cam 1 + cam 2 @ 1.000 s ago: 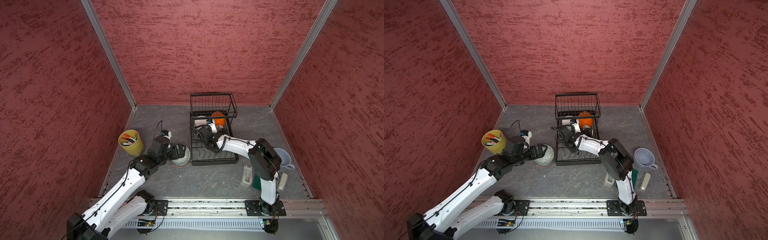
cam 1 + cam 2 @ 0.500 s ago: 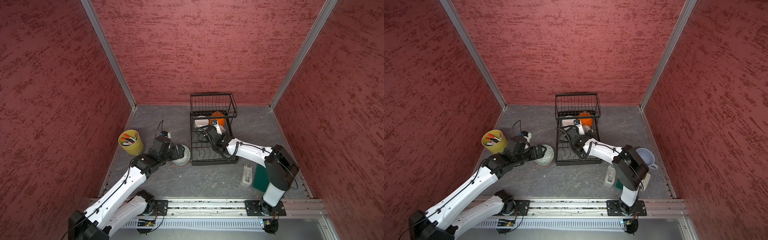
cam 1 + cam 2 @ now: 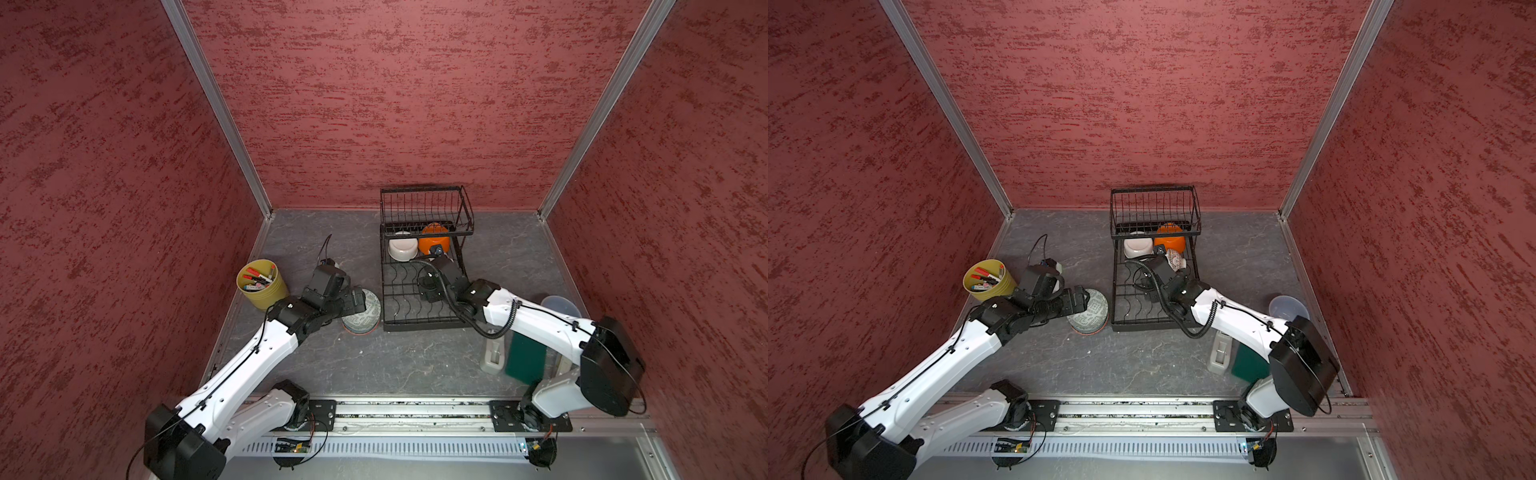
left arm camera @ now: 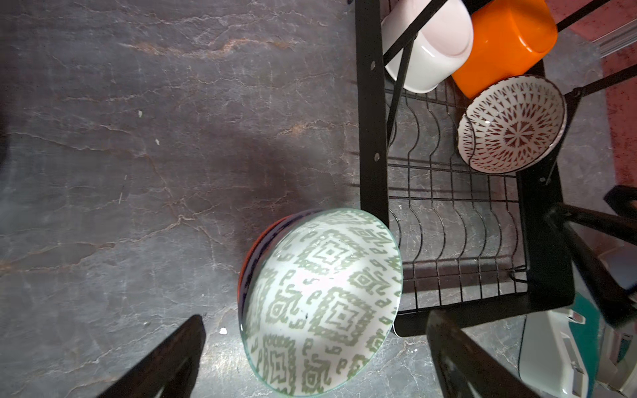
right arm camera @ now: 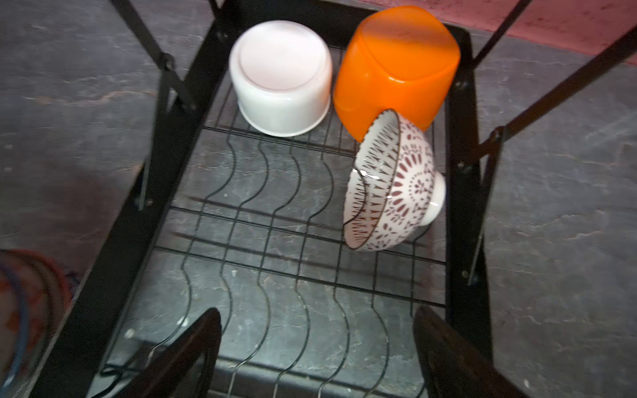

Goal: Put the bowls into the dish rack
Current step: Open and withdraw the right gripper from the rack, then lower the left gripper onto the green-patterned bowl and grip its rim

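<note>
I should use my left gripper to pick up the green-patterned bowl (image 3: pixel 365 313) by the bowl's rim (image 4: pixel 243 313) and pass it over, because it is on top of the stack next to the rack, away from my right gripper.
The black wire dish rack (image 3: pixel 419 326) (image 3: pixel 1146 325) stands at mid-table. At its far end lie a white bowl (image 3: pixel 402 249) (image 5: pixel 279 75) and an orange bowl (image 3: pixel 433 245) (image 5: pixel 396 65), both upside down. A red-patterned bowl (image 3: pixel 1175 259) (image 5: pixel 393 182) (image 4: pixel 513 124) stands on edge against the orange one. My right gripper (image 3: pixel 428 286) (image 5: pixel 316 313) hovers open and empty over the rack's base. A stack of bowls topped by a green-patterned one (image 3: pixel 363 313) (image 4: pixel 324 299) sits left of the rack. My left gripper (image 3: pixel 359 301) (image 4: pixel 315 320) is open, its fingers either side of that stack's rim.
A yellow-green cup of markers (image 3: pixel 262 284) stands at the left wall. At the right sit a pale lavender mug (image 3: pixel 559 305), a green sponge (image 3: pixel 525 359) and a grey dispenser (image 3: pixel 494 357), partly under my right arm. A cable (image 3: pixel 326 245) loops up from my left wrist.
My right arm's elbow has swung out to the right and its gripper has drawn back slightly toward the rack's front. The left arm has hardly moved.
</note>
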